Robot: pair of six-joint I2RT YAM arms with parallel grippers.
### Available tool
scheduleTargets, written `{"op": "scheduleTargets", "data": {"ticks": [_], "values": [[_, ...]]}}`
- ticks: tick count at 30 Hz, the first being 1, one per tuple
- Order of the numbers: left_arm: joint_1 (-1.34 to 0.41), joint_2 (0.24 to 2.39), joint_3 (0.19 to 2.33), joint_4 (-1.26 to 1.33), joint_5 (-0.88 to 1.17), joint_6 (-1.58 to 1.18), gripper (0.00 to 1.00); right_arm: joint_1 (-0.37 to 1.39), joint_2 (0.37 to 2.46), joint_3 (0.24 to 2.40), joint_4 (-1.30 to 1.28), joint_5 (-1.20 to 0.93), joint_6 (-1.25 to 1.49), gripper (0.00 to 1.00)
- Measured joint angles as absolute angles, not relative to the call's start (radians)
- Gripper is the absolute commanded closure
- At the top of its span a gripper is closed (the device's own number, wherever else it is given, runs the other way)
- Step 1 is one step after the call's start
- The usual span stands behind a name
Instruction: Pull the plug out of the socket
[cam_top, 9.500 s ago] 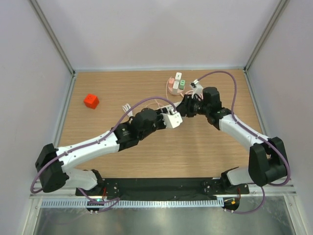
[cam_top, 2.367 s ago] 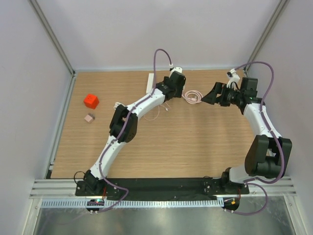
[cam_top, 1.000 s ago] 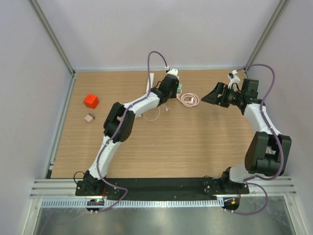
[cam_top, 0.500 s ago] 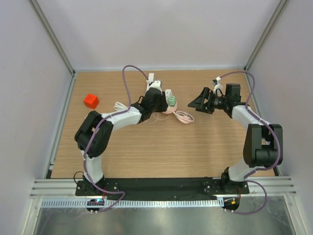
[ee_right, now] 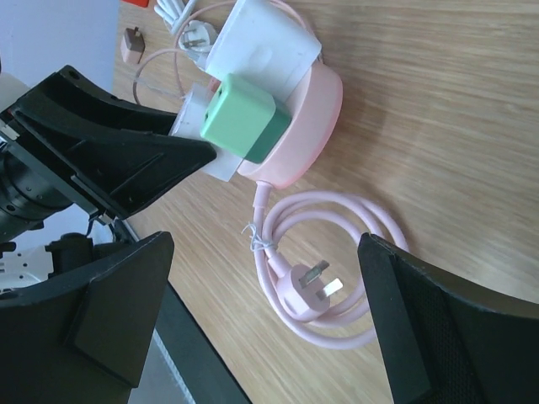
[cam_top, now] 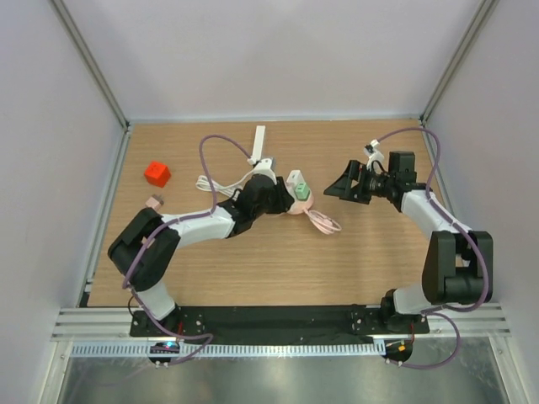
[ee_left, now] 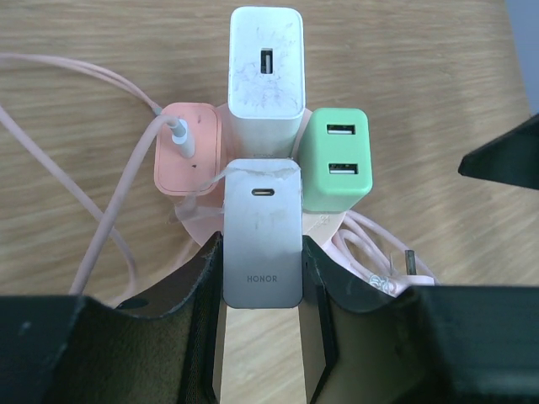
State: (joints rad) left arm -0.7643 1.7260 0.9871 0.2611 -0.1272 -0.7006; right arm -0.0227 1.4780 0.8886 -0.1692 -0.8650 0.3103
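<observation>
I keep moving my right gripper's open fingers in until they are on both sides of the rim (ee_right: 276, 172) beside the cord, because the pink socket's rim (ee_right: 313, 126) is edge-on to them.
A round pink socket (ee_left: 202, 229) is held up above the wooden table with several chargers plugged into it. My left gripper (ee_left: 261, 261) is shut on the grey plug (ee_left: 263, 227), one finger on each side. Around it stand a white charger (ee_left: 265, 76), a green one (ee_left: 335, 160) and a pink one (ee_left: 187, 150) with a cable. From above, the left gripper (cam_top: 282, 202) sits just left of the socket (cam_top: 298, 202). My right gripper (ee_right: 265, 252) is open and holds nothing, hovering over the socket's coiled pink cord (ee_right: 312, 282). It (cam_top: 335, 187) is right of the socket.
A red cube (cam_top: 157, 173) and a small pink block (cam_top: 153, 202) lie at the left. A white bar (cam_top: 257, 143) lies near the back. A white cable (cam_top: 206, 183) runs behind the left arm. Grey walls enclose the table on three sides.
The left arm has drawn back toward the near left with the plug in its grip, and the socket and its cord came along. The right gripper followed leftward, still open.
</observation>
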Motion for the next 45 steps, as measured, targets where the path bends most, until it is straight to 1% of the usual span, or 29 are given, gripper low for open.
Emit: {"op": "scheduleTargets", "data": {"ticks": [5,10,14,21,30,31,33,35,38,45], "values": [[-0.810,1.639,0.918,0.288,-0.138,-0.721,1.00,-0.012,1.368,0.843,-0.202,-0.868,0.291,0.00],[-0.850,1.584,0.891,0.311,-0.182,-0.732,1.00,-0.006,1.281,0.770,-0.185,-0.866,0.346,0.00],[-0.874,1.570,0.883,0.334,-0.214,-0.734,1.00,0.016,1.273,0.740,-0.154,-0.859,0.408,0.01],[-0.895,1.570,0.873,0.358,-0.240,-0.744,1.00,0.123,1.300,0.736,-0.104,-0.857,0.477,0.05],[-0.921,1.570,0.873,0.376,-0.302,-0.753,1.00,0.135,1.429,0.748,-0.091,-0.823,0.556,0.14],[-0.926,1.570,0.873,0.377,-0.312,-0.754,1.00,0.140,1.435,0.755,-0.091,-0.817,0.562,0.18],[-0.934,1.568,0.873,0.378,-0.335,-0.756,1.00,0.150,1.444,0.774,-0.090,-0.804,0.583,0.21],[-0.940,1.566,0.871,0.380,-0.357,-0.761,1.00,0.158,1.448,0.791,-0.078,-0.789,0.606,0.29],[-0.946,1.564,0.868,0.394,-0.389,-0.782,1.00,0.168,1.451,0.810,-0.063,-0.776,0.640,0.37],[-0.950,1.564,0.855,0.416,-0.461,-0.835,1.00,0.205,1.472,0.842,-0.047,-0.729,0.691,0.41]]}}
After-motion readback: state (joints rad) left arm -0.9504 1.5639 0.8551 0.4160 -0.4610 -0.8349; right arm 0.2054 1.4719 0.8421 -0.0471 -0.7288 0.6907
